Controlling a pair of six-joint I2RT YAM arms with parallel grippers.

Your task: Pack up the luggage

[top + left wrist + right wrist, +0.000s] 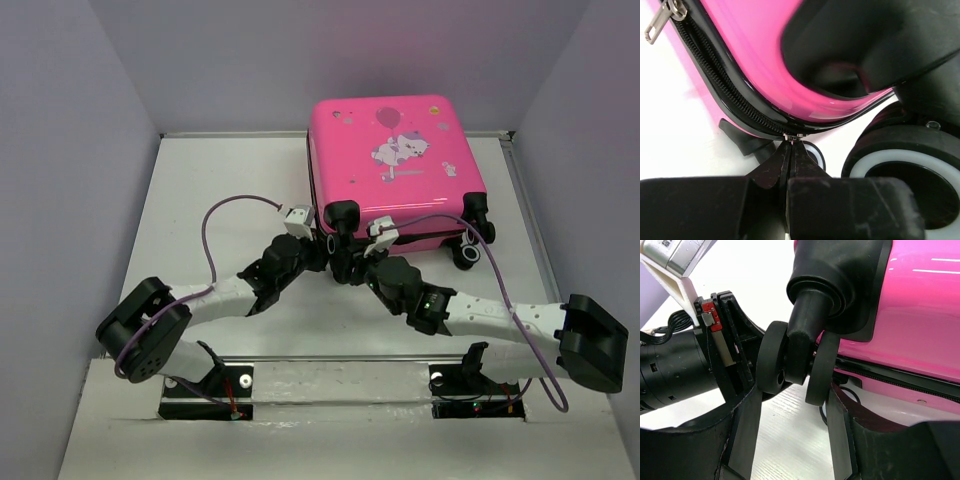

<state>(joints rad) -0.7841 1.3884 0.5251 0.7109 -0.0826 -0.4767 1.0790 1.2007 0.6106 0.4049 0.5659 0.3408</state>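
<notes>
I should open my right gripper, which has only fingertips on the twin corner wheel (pixel 822 374), and grip the wheel deeper (pixel 802 351) before my left gripper leaves the zipper slider.
The luggage (pixel 390 150), a hot-pink hard-shell suitcase with a cartoon print, lies flat and closed at the back of the table. Both arms meet at its near-left corner. My left gripper (pixel 792 142) is shut, its tips pinching a small metal zipper slider (pixel 792 135) on the black zipper trim (pixel 715 75) under the pink shell. My right gripper (pixel 795 392) straddles the twin black corner wheel (pixel 790 357), one finger pressed on each outer face. In the top view the left gripper (pixel 322 243) and right gripper (pixel 352 250) sit on either side of that wheel (pixel 342 214).
A second metal zipper pull (pixel 660 20) hangs further along the trim. Another wheel with a white hub (pixel 905 167) sits close to my left fingers. Two more wheels (pixel 470 250) stick out at the suitcase's near-right corner. The left arm's wrist (pixel 675 370) is close beside my right gripper.
</notes>
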